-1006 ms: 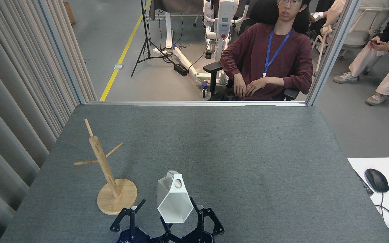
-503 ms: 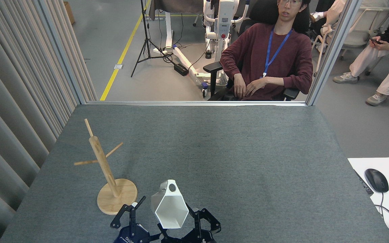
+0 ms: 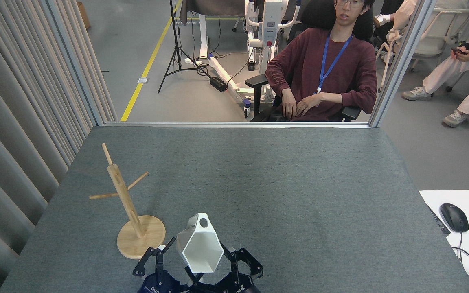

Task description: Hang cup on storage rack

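The cup [image 3: 200, 247] handle's round hole [image 3: 204, 222] seems wider than the rack's thin peg, so the cup will slide well past the end of the peg when I push it.
The white faceted cup [image 3: 200, 244] is held off the table at the bottom centre, its hexagonal mouth tipped toward me and its handle tab with the round hole pointing up and away. My right gripper [image 3: 212, 266] is shut on the cup's lower sides. The bamboo storage rack [image 3: 125, 200] stands to the left on its round disc base [image 3: 150, 236], with thin pegs angling up and out. My left gripper [image 3: 159, 255] is open just in front of the rack's base, and its left finger is close to the cup's left side.
The grey felt table [image 3: 283, 191] stretches ahead. A person in a maroon top [image 3: 326, 69] sits behind its far edge. A white desk with a black mouse [image 3: 453, 217] is at the right. Pleated curtains [image 3: 18, 122] line the left side.
My right gripper has carried the cup leftward toward the rack, turning its mouth more toward me. The left gripper has barely moved and the rack stays put.
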Robot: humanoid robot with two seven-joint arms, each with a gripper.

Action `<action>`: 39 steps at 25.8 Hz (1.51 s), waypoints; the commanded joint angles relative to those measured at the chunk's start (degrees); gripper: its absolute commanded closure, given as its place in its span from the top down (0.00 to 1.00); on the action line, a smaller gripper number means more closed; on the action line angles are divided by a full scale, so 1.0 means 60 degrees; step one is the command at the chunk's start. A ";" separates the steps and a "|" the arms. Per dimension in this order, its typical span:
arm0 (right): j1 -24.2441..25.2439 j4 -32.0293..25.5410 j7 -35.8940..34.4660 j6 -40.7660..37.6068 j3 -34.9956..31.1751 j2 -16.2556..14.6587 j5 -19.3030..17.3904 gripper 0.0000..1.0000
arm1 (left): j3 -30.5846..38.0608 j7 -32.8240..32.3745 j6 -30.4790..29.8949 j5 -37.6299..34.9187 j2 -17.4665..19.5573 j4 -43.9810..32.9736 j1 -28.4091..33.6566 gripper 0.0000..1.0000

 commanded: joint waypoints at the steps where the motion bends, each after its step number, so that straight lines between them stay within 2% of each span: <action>1: 0.0069 -0.0027 0.0040 -0.0088 0.0052 0.0010 -0.0016 0.31 | 0.0005 0.0004 0.0028 -0.0034 0.0014 0.0038 -0.0025 0.99; 18: 0.0362 0.0003 0.0040 -0.0264 0.0506 -0.0049 -0.0031 0.32 | 0.0005 0.0106 0.0043 -0.0034 0.0058 -0.0006 -0.0040 0.99; 19: 0.0362 0.0003 0.0025 -0.0264 0.0506 -0.0049 -0.0031 0.32 | 0.0005 0.0121 0.0043 -0.0034 0.0073 -0.0020 -0.0040 0.93; 20: 0.0362 0.0003 0.0025 -0.0249 0.0506 -0.0049 -0.0031 0.32 | 0.0005 0.0121 0.0043 -0.0034 0.0073 -0.0035 -0.0040 0.82; 21: 0.0362 0.0003 0.0040 -0.0249 0.0506 -0.0049 -0.0031 0.32 | 0.0005 0.0106 0.0043 -0.0034 0.0058 -0.0050 -0.0040 0.76; 29: 0.0450 0.0032 0.0011 -0.0234 0.0418 -0.0093 -0.0045 0.32 | 0.0019 0.0106 0.0043 -0.0034 0.0073 -0.0108 -0.0055 0.72; 30: 0.0450 0.0047 -0.0004 -0.0161 0.0418 -0.0078 -0.0031 0.34 | 0.0019 0.0106 0.0043 -0.0034 0.0073 -0.0123 -0.0055 0.64; 32: 0.0450 0.0076 -0.0004 -0.0059 0.0389 -0.0078 -0.0031 0.57 | 0.0019 0.0106 0.0043 -0.0034 0.0073 -0.0123 -0.0055 0.56; 34: 0.0450 0.0076 -0.0062 0.0059 0.0374 -0.0078 -0.0060 1.00 | 0.0019 0.0092 0.0043 -0.0034 0.0073 -0.0108 -0.0055 0.51; 36: 0.0435 0.0047 -0.0077 0.0029 0.0374 -0.0078 -0.0324 0.99 | 0.0005 0.0077 0.0043 -0.0034 0.0058 -0.0108 -0.0069 0.50; 39: 0.0406 -0.0026 -0.0136 0.0000 0.0374 -0.0049 -0.1041 0.99 | 0.0005 0.0062 0.0043 -0.0034 0.0058 -0.0094 -0.0128 0.50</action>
